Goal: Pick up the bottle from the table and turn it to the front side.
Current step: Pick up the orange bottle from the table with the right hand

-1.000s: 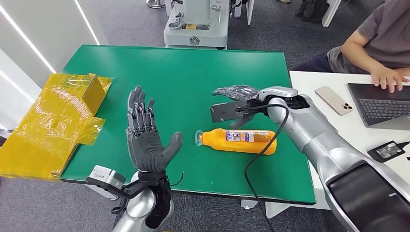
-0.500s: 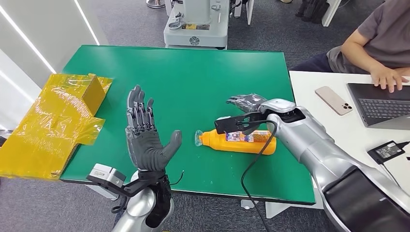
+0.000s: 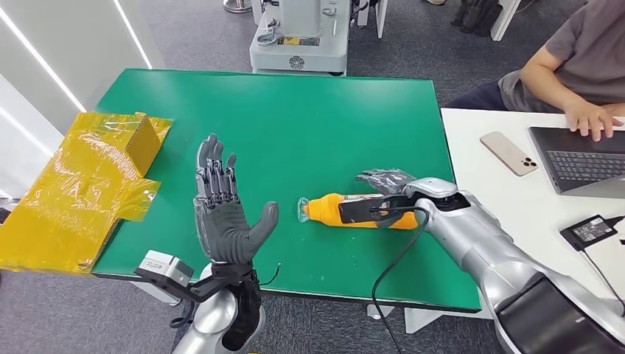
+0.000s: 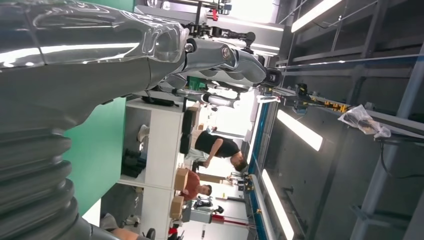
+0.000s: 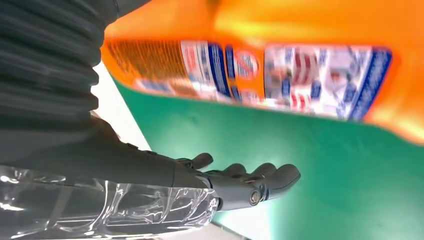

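Observation:
The clear cap point(image 3: 303, 209) is straight on the orange bottle's neck point(image 3: 313, 210), so the robot can expect the cap to stay on when it lifts and turns the bottle.
An orange bottle point(image 3: 328, 209) with a clear cap and a blue-and-white label lies on its side on the green table point(image 3: 295, 118), cap pointing left. My right hand point(image 3: 387, 184) hangs low over the bottle's middle and base, palm down. Its fingers point(image 5: 250, 182) reach straight out past the far side without closing round the bottle. The right wrist view has the bottle's label point(image 5: 280, 65) close by the palm. My left hand point(image 3: 225, 214) stands upright near the table's front edge, left of the bottle, fingers spread and holding nothing; the left wrist view shows its fingers point(image 4: 220, 55) extended.
Yellow wrapped boxes point(image 3: 81, 184) lie on the table's left end. A white desk on the right carries a phone point(image 3: 508, 153), a laptop point(image 3: 582, 158) and a black adapter point(image 3: 589, 230), with a person point(image 3: 575, 59) typing there. A grey machine base point(image 3: 298, 40) stands behind the table.
My right hand has come down and toward me, from behind the bottle to right over it, now covering its label. The bottle and my left hand have stayed put.

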Tool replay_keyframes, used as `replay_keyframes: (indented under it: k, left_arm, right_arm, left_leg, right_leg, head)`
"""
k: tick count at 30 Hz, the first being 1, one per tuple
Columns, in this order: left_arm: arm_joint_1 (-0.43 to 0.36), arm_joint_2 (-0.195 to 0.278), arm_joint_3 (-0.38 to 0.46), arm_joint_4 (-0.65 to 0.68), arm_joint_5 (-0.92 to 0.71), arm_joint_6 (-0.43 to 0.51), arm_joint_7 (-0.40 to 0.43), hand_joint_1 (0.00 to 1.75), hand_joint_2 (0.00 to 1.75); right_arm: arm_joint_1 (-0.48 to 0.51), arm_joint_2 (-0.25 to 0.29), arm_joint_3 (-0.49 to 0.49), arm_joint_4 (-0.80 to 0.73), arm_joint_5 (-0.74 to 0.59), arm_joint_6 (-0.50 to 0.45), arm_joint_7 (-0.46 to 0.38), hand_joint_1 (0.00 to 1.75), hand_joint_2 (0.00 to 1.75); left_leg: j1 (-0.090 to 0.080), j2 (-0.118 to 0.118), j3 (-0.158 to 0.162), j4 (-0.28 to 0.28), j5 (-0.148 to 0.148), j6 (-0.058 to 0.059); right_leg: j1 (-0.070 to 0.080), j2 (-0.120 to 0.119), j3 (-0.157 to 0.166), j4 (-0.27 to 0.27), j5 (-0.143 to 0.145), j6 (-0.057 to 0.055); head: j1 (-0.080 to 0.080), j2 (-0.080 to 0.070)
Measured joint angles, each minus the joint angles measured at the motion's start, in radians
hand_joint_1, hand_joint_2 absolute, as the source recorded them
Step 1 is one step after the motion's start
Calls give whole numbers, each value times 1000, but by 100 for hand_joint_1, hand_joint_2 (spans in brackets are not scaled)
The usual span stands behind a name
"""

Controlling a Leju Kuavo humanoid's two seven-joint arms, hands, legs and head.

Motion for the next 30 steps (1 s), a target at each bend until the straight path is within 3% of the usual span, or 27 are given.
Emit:
replay_keyframes:
  k: [13, 27, 30]
  left_arm:
    - [0, 0, -7, 0, 1, -1, 6, 0, 175]
    - [-1, 1, -22, 1, 5, -1, 15, 0, 175]
    - [-2, 1, -23, 3, 11, -1, 15, 0, 175]
  right_arm:
    - [62, -21, -13, 4, -9, -31, 2, 0, 175]
    - [89, -56, -55, 8, -9, -45, 61, 3, 175]
    - [95, -58, -57, 9, 6, -73, 78, 108, 175]
  left_leg:
    - [0, 0, 0, 0, 0, 0]
    - [0, 0, 0, 0, 0, 0]
    - [0, 0, 0, 0, 0, 0]
  right_leg:
    - [0, 0, 0, 0, 0, 0]
    - [0, 0, 0, 0, 0, 0]
    - [0, 0, 0, 0, 0, 0]
  head:
    - [0, 0]
    - [0, 0]
    - [0, 0]
